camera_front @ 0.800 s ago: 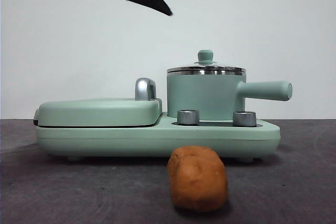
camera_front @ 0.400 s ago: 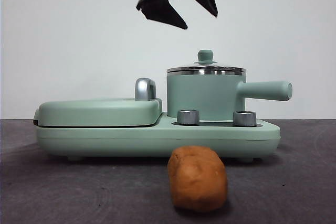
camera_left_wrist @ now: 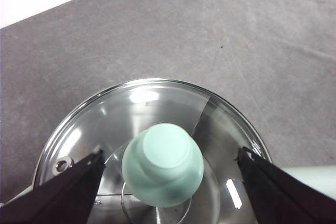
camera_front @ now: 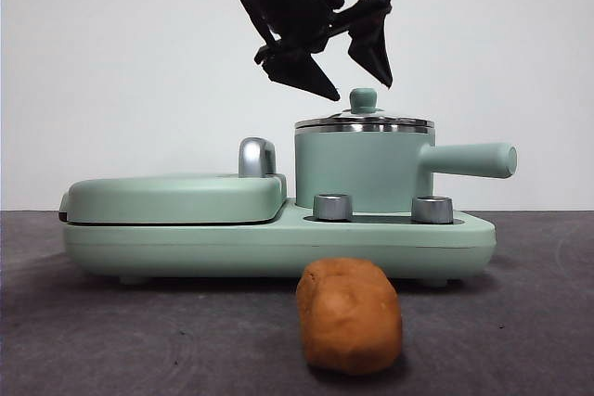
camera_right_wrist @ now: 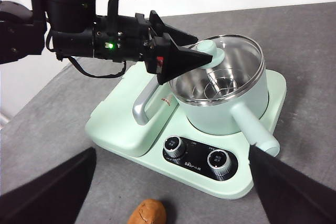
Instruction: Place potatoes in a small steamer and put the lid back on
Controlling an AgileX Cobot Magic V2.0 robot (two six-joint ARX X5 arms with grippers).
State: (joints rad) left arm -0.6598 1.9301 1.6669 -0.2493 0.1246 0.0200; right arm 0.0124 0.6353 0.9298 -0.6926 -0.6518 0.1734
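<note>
An even seam [camera_front: 365, 126] runs all around the pot under the lid [camera_front: 364, 114], so the lid will come off in one piece and the pot will stay in place when I lift.
The orange-brown potato [camera_front: 349, 316] lies on the dark table in front of the appliance; it also shows in the right wrist view [camera_right_wrist: 148, 213]. The mint-green steamer pot [camera_front: 362, 173] stands on the appliance with its lid [camera_front: 364, 123] on. In the left wrist view the lid's glass [camera_left_wrist: 142, 98] and mint knob [camera_left_wrist: 163, 163] fill the lower part of the picture. My left gripper [camera_front: 358, 89] is open and hangs just above the knob, one jaw on each side, not touching it. My right gripper [camera_right_wrist: 171, 149] is open and empty, high above the table in front of the appliance.
The flat mint-green griddle [camera_front: 176, 197] with a chrome handle [camera_front: 257, 157] sits left of the pot on the same base. Two steel dials [camera_front: 332, 207] face up at the base's front edge. The pot's straight handle [camera_front: 469, 159] sticks out to the right.
My left gripper has come down and to the right, from the top of the picture to just above the lid's knob. Pot, lid and potato have not moved.
</note>
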